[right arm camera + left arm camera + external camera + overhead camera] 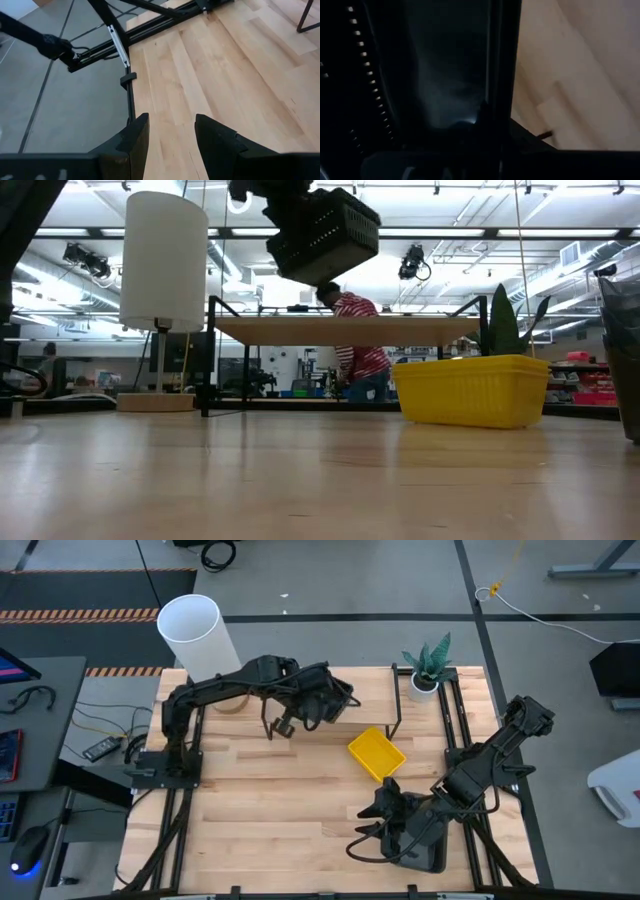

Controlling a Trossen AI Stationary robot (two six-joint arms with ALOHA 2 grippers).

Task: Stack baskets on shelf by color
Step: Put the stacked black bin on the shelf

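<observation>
Next, I set the black basket [328,242] down on the shelf top [300,330] with my left gripper, then take hold of another side of the basket's rim, because the basket hangs tilted above the shelf.
My left gripper [275,195] is up in the air over the shelf [345,330], shut on a small black mesh-sided basket [325,235]. In the high view this basket [325,695] sits at the end of the left arm, by the far edge. One yellow basket [377,753] stands on the table on its base, in front of the shelf's right end [398,710]. My right gripper [172,145] is open above bare table near the near right corner and touches nothing. A dark grey tray [425,858] lies under the right arm. My left gripper holds the black basket by its upper edge [283,222], coming from above. The basket hangs below the fingers, tilted and lifted clear above the shelf top. In the left wrist view the dark basket [445,75] fills the left and middle of the picture and hides the fingers, with wooden table showing at the right.
A white cylinder lamp [195,635] stands at the far left, a potted plant [428,668] at the far right beside the shelf. A person in a striped shirt [355,345] is in the room behind. Open wooden table [280,800] lies in the middle and near left.
</observation>
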